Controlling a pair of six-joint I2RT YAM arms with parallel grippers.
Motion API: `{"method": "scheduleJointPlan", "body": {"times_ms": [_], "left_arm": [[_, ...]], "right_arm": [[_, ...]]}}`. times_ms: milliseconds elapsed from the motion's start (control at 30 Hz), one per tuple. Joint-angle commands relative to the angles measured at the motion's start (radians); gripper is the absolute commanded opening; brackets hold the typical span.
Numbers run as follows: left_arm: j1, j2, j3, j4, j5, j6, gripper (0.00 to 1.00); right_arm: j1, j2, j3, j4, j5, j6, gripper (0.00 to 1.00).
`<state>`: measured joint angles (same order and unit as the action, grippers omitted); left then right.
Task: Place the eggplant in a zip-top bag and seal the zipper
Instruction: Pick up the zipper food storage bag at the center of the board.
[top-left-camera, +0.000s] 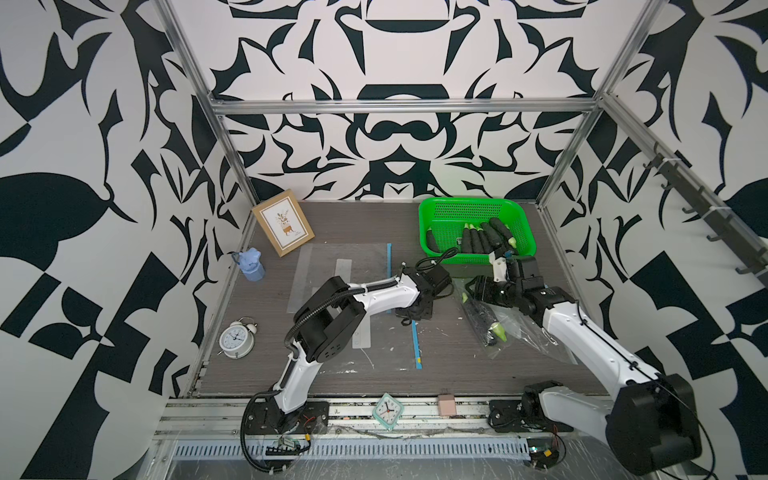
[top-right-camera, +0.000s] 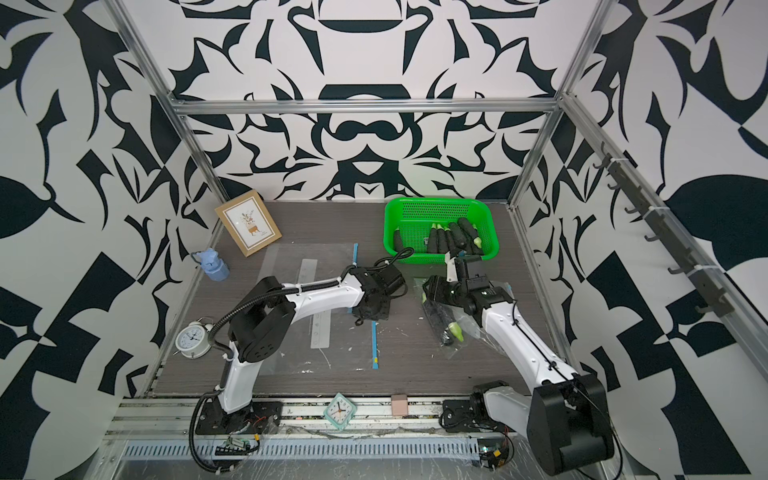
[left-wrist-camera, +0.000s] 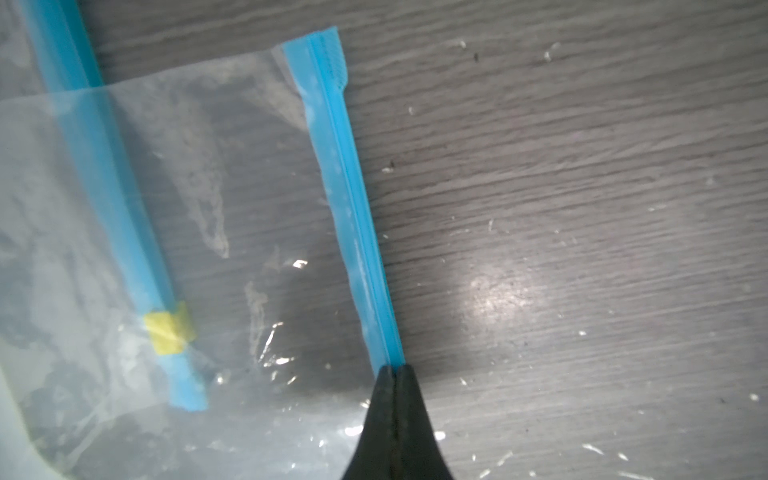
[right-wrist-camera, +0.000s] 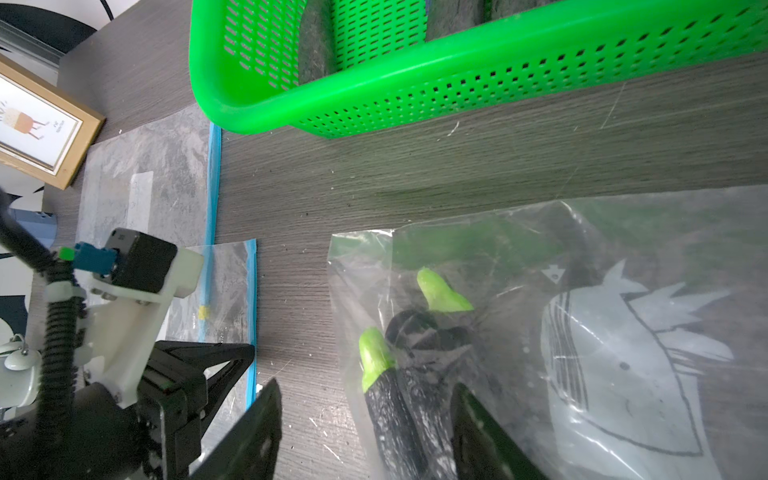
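Note:
I should open my left gripper, pinch just the zipper's upper lip (left-wrist-camera: 379, 348) close by and lift it, because the zipper's lips (left-wrist-camera: 366, 272) lie flat together at my left gripper's fingers.
A clear zip-top bag (top-left-camera: 374, 353) lies flat at the table's middle, its blue zipper (left-wrist-camera: 353, 208) running along one edge. My left gripper (left-wrist-camera: 392, 372) is shut on that zipper; in both top views it (top-left-camera: 415, 311) (top-right-camera: 372, 309) points down at the strip. A second flat bag (top-left-camera: 345, 266) lies behind it. To the right, another clear bag (top-left-camera: 511, 332) holds dark eggplants (right-wrist-camera: 390, 415) with green stems. My right gripper (right-wrist-camera: 363, 395) (top-left-camera: 478, 291) hangs open over that bag's end, its fingers standing wide on either side of one bagged eggplant.
A green basket (top-left-camera: 473, 205) with several more eggplants stands at the back right, close behind the right gripper. A picture frame (top-left-camera: 282, 222), a blue bottle (top-left-camera: 251, 264) and a white alarm clock (top-left-camera: 237, 338) line the left side. A mint clock (top-left-camera: 387, 410) sits on the front rail.

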<state>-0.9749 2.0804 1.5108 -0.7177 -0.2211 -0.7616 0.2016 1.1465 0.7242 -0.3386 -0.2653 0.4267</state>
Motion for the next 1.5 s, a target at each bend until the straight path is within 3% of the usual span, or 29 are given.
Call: {"method": "scheduleJointPlan", "body": {"times_ms": [0, 233, 400, 500, 667, 933, 1467], "left_arm": [[0.007, -0.048, -0.007, -0.026, -0.004, -0.01, 0.0], [0.013, -0.093, -0.026, -0.04, -0.004, -0.007, 0.02], [0.008, -0.069, -0.019, -0.072, 0.032, -0.014, 0.32], [-0.002, -0.063, -0.029, -0.072, 0.053, -0.029, 0.39], [-0.018, -0.063, -0.047, -0.071, 0.082, -0.054, 0.38], [-0.024, -0.039, -0.051, -0.068, 0.089, -0.053, 0.28], [-0.024, -0.002, -0.044, -0.059, 0.098, -0.05, 0.23]], "right_arm": [[0.013, -0.015, 0.009, 0.014, 0.011, -0.007, 0.65], [0.024, -0.01, -0.006, 0.033, 0.012, 0.003, 0.65], [0.024, -0.016, -0.012, 0.033, 0.014, 0.005, 0.65], [0.024, -0.019, -0.014, 0.032, 0.015, 0.004, 0.65], [0.024, -0.019, -0.015, 0.03, 0.017, 0.004, 0.65], [0.024, -0.015, -0.017, 0.033, 0.018, 0.004, 0.65], [0.024, -0.011, -0.021, 0.034, 0.023, 0.004, 0.65]]}}
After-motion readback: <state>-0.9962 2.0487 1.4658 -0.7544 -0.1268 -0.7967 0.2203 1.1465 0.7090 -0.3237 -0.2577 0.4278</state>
